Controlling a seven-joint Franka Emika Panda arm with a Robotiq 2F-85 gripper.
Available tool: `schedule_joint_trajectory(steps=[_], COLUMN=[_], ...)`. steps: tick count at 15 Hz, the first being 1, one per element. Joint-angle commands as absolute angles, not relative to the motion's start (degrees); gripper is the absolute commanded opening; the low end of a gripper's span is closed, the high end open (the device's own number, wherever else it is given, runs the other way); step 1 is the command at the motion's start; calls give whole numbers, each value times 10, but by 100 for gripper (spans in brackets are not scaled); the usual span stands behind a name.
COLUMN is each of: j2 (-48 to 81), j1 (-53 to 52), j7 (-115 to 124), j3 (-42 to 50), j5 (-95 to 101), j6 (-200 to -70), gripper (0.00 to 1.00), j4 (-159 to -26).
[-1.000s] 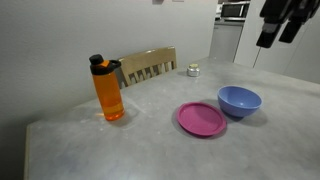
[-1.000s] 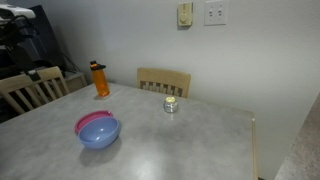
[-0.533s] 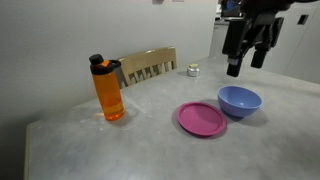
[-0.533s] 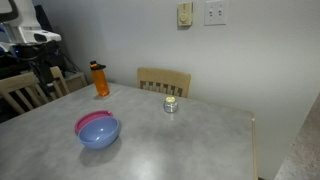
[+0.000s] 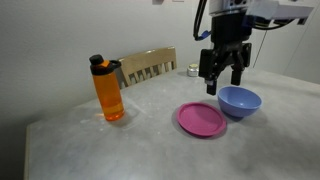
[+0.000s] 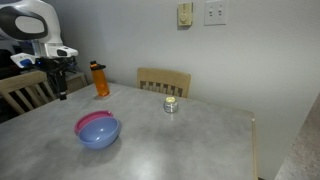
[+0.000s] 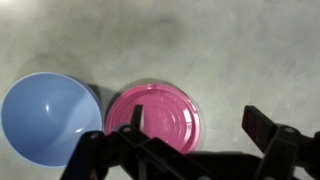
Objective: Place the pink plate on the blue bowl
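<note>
The blue bowl sits tight against the near side of the pink plate (image 5: 223,110), so the robot's gripper should turn and come down over the plate's free rim (image 5: 182,109), away from the bowl.
The pink plate (image 5: 202,119) lies flat on the grey table, touching or nearly touching the blue bowl (image 5: 240,100) beside it. In an exterior view the plate (image 6: 90,119) shows just behind the bowl (image 6: 100,133). My gripper (image 5: 223,82) hangs open and empty in the air above the plate; it also shows in an exterior view (image 6: 58,84). In the wrist view the plate (image 7: 160,108) lies below my open fingers (image 7: 198,125), mostly under the left finger, and the empty bowl (image 7: 45,115) sits to its left.
An orange bottle (image 5: 109,90) (image 6: 99,79) stands upright at the table's edge. A small jar (image 5: 192,70) (image 6: 171,104) sits near a wooden chair (image 5: 150,64) (image 6: 163,80). Another chair (image 6: 25,92) stands by the robot. The table (image 5: 120,145) is grey.
The arm has swung in from the upper right and come down. My gripper now hangs over the plate. Plate, bowl and bottle have not moved.
</note>
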State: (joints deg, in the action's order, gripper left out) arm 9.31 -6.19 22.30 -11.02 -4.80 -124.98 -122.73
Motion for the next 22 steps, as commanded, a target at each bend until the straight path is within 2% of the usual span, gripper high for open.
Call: schedule_joint_trajectory(steps=[1, 5, 9, 22], j2=[91, 35, 43, 185], j1=[-77, -93, -101, -127], j7=[221, 331, 392, 453], j3=[-95, -87, -90, -80], j5=[-51, -5, 39, 103], j6=[-1248, -1249, -1208, -1101], gripper=[100, 100, 100, 100], j4=[-1226, -1266, -1237, -1097])
